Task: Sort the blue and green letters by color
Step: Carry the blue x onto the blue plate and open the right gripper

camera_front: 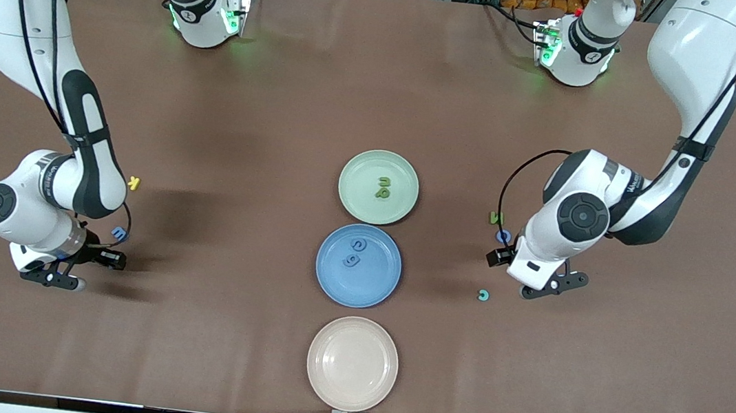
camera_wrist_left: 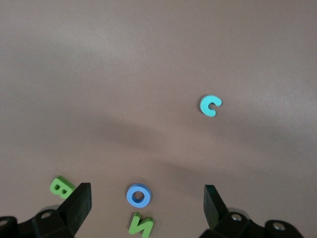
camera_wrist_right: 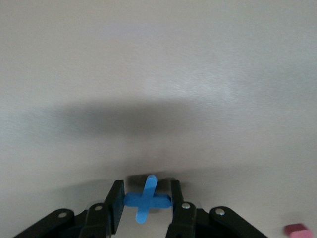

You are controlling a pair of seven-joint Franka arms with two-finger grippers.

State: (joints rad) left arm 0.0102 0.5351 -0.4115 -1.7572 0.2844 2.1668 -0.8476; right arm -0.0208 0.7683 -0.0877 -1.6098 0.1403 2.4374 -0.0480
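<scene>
My right gripper should carry on, because the blue plate's half farther from my bases is clear of letters. It should keep moving the blue cross-shaped piece over that space and let go of it there.
My right gripper is shut on a blue cross-shaped piece, low over the table at the right arm's end. A blue letter lies beside that wrist. My left gripper is open over a blue O and a green N, with a green B by one finger. In the front view that gripper is beside the O and the N. The green plate holds green letters. The blue plate holds blue letters.
A teal C lies nearer the front camera than the left gripper and also shows in the left wrist view. A yellow Y lies by the right arm. A beige plate sits nearest the camera. A dark red piece lies near the right gripper.
</scene>
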